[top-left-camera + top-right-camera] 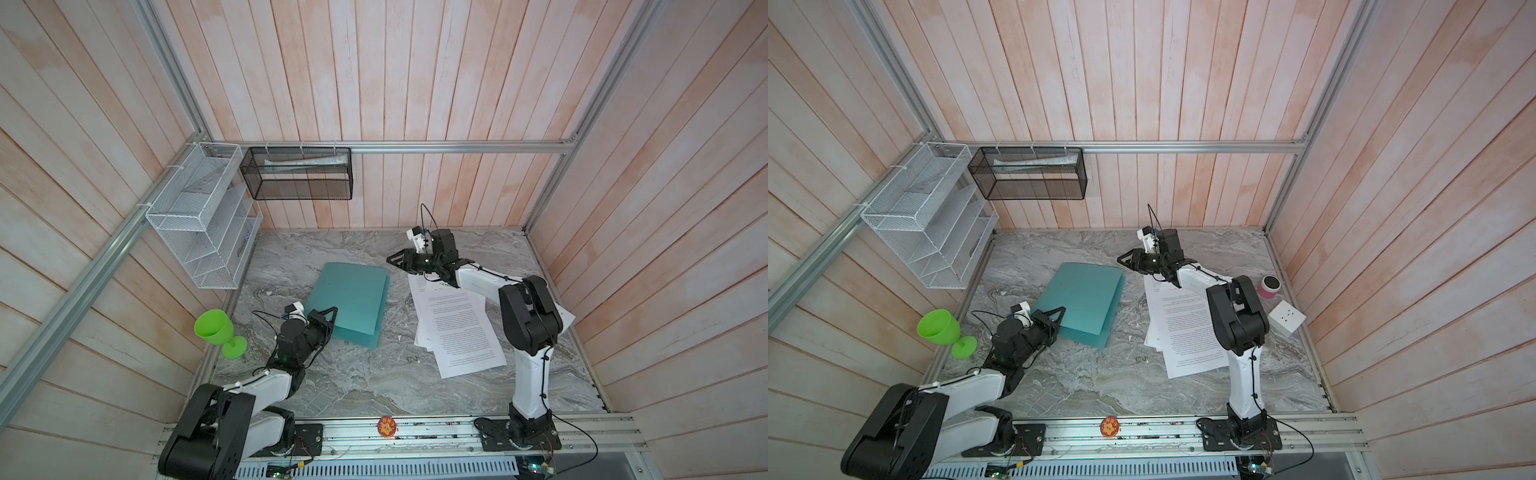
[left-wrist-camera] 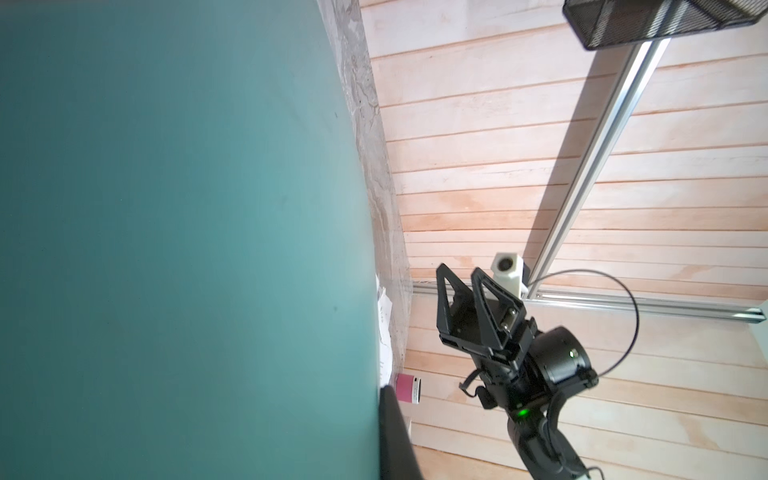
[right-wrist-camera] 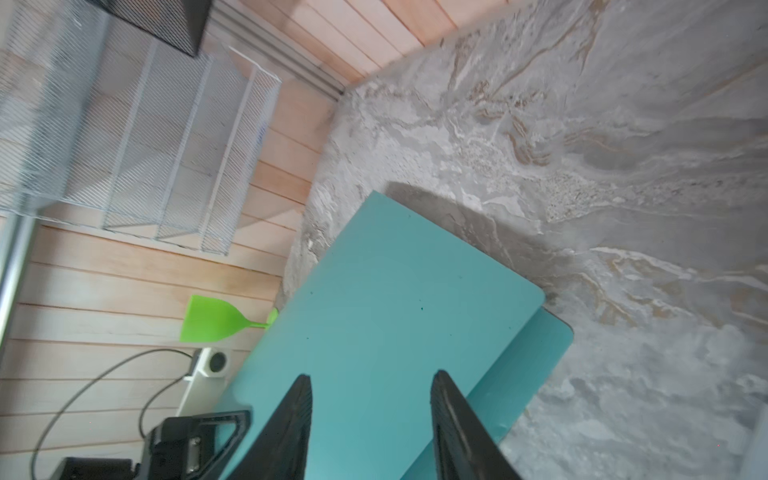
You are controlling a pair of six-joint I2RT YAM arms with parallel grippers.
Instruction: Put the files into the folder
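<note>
The folder's corner (image 1: 336,324) is in my left gripper, far from the cover's open edge (image 1: 381,300), so next my right gripper takes hold of that edge before my left gripper goes there.
The teal-green folder (image 1: 353,297) lies on the marble table left of centre, seen in both top views. My left gripper (image 1: 330,313) is shut on the near left corner of its top cover, which stands a little off the lower cover (image 3: 536,370). In the left wrist view the cover (image 2: 187,232) fills the left half of the frame beside one black finger (image 2: 395,432). The files (image 1: 457,328) lie in a loose fanned pile right of the folder. My right gripper (image 1: 392,262) hangs open over the folder's far right corner, with nothing between its fingers (image 3: 446,411).
A green plastic goblet (image 1: 216,332) stands at the table's left edge. A white wire rack (image 1: 199,224) and a black mesh basket (image 1: 299,172) hang on the walls. A pink cylinder (image 1: 1270,286) and a white socket cube (image 1: 1286,318) sit at the right edge.
</note>
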